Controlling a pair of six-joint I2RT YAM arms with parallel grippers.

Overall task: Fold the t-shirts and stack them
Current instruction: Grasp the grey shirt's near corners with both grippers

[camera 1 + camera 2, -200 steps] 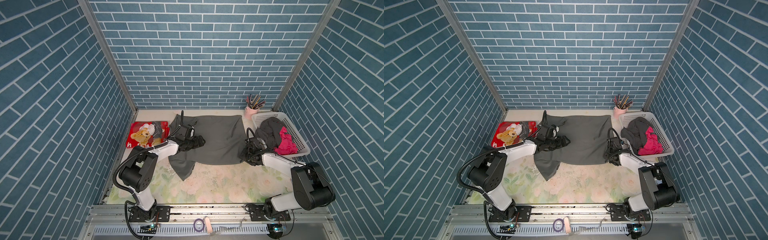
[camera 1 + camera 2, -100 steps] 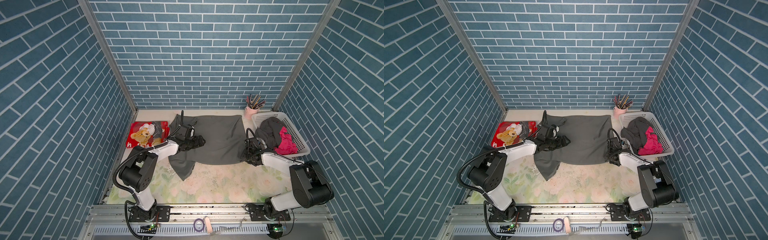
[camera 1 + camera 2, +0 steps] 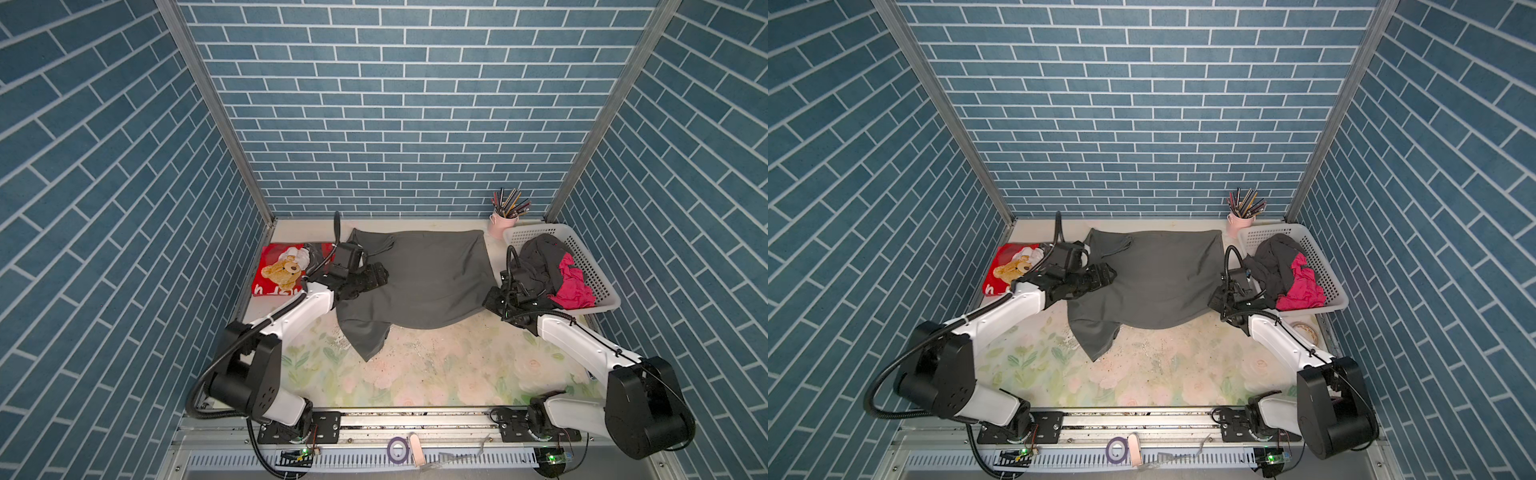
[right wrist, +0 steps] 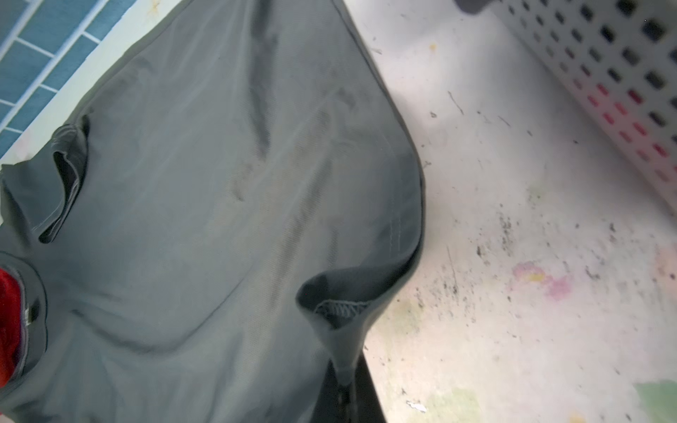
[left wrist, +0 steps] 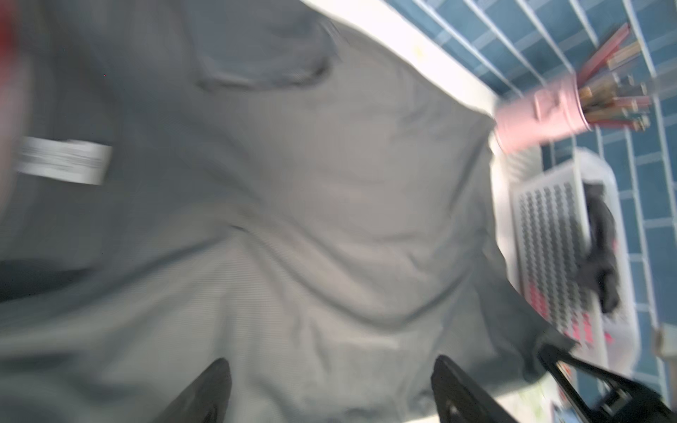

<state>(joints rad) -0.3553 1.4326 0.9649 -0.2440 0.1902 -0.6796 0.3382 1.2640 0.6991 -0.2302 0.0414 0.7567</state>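
The far sleeve (image 3: 377, 242) is folded back on the dark grey t-shirt (image 3: 436, 280). The sleeve will fall open when I lift the t-shirt high by its near edge and lay it down turned over.
A dark grey t-shirt (image 3: 432, 282) (image 3: 1163, 278) lies spread across the back of the table, with one sleeve hanging toward the front. My left gripper (image 3: 379, 275) (image 3: 1105, 274) hovers open over its left part. In the left wrist view the fingers (image 5: 214, 388) stand wide apart above the grey cloth (image 5: 293, 219). My right gripper (image 3: 491, 300) (image 4: 344, 392) is shut on the shirt's right hem, and the cloth (image 4: 219, 183) puckers up into the jaws. A folded red t-shirt with a teddy-bear print (image 3: 282, 270) (image 3: 1007, 270) lies at the far left.
At the back right a white perforated basket (image 3: 536, 229) (image 3: 1271, 229) holds a dark shirt (image 3: 540, 262) and a magenta one (image 3: 571, 286). A pink cup of pencils (image 3: 503, 224) stands behind it. A tape roll (image 3: 1304, 330) lies beside the right arm. Blue brick walls close in three sides.
My right gripper has shut on the grey t-shirt's right hem. The left gripper stays open over the shirt, but has risen and moved to the left.
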